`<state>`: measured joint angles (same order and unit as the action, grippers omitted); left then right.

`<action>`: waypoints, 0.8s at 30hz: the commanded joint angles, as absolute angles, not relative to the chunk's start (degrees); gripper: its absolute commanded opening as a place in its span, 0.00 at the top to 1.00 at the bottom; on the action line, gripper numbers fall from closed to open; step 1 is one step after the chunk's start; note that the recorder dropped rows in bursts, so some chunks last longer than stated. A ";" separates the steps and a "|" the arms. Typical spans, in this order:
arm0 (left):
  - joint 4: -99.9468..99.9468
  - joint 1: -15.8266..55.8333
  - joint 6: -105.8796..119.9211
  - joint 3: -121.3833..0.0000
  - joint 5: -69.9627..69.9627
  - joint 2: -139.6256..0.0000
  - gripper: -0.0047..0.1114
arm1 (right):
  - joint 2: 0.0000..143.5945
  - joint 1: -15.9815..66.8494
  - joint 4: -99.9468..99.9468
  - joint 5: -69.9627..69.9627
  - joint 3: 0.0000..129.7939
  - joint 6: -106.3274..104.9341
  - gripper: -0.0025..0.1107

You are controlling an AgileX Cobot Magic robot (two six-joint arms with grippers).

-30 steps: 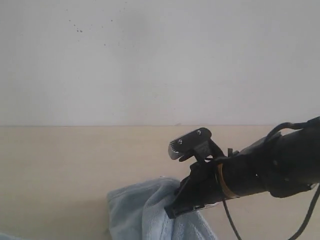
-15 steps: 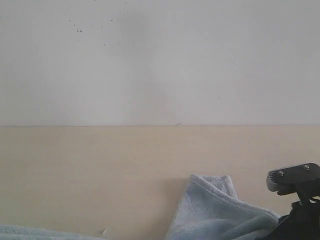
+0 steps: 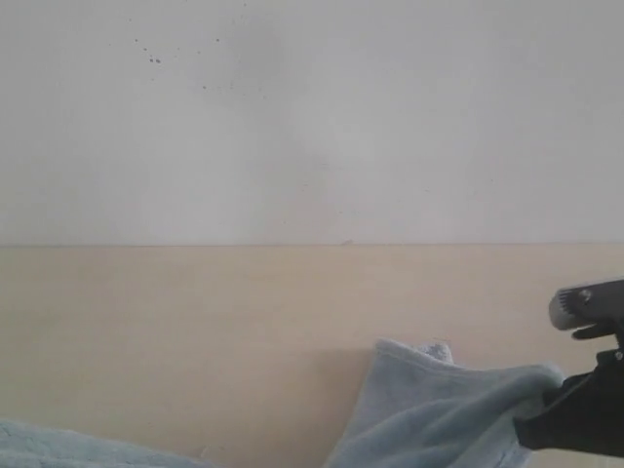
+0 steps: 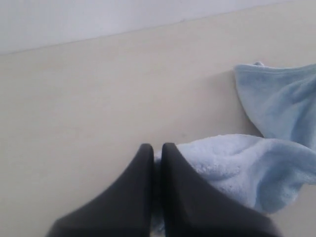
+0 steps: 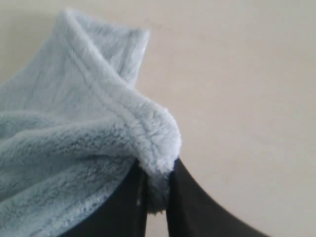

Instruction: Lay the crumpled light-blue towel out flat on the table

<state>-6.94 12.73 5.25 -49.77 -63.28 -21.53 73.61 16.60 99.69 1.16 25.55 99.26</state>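
Observation:
The towel's folded corner (image 3: 414,363) is bunched up next to the robot's right gripper, so both grippers should pull the towel back, then swing its gripped edge (image 3: 538,382) forward before they lay it flat.
The light-blue towel (image 3: 439,414) lies low in the exterior view, one folded corner standing up near the middle and another strip (image 3: 58,448) at the lower left. My right gripper (image 3: 564,395) at the right edge is shut on a hemmed fold of the towel (image 5: 98,128), which bulges out between its fingers (image 5: 192,197). In the left wrist view my left gripper (image 4: 157,150) is shut on a fluffy edge of the towel (image 4: 237,163), just above the beige table (image 4: 98,98). The white tag is out of view.
The pale beige table (image 3: 195,322) stretches wide behind and left of the towel. A white wall (image 3: 312,117) with small dark specks rises behind its far edge.
My right gripper has swung from the middle to the far right edge, dragging the towel's corner rightward and stretching the cloth. The strip of towel at the lower left has come further into view.

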 commanded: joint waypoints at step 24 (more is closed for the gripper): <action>-2.01 12.72 1.35 -56.32 -68.44 -14.10 0.92 | 38.27 15.93 36.36 41.40 30.42 29.25 0.89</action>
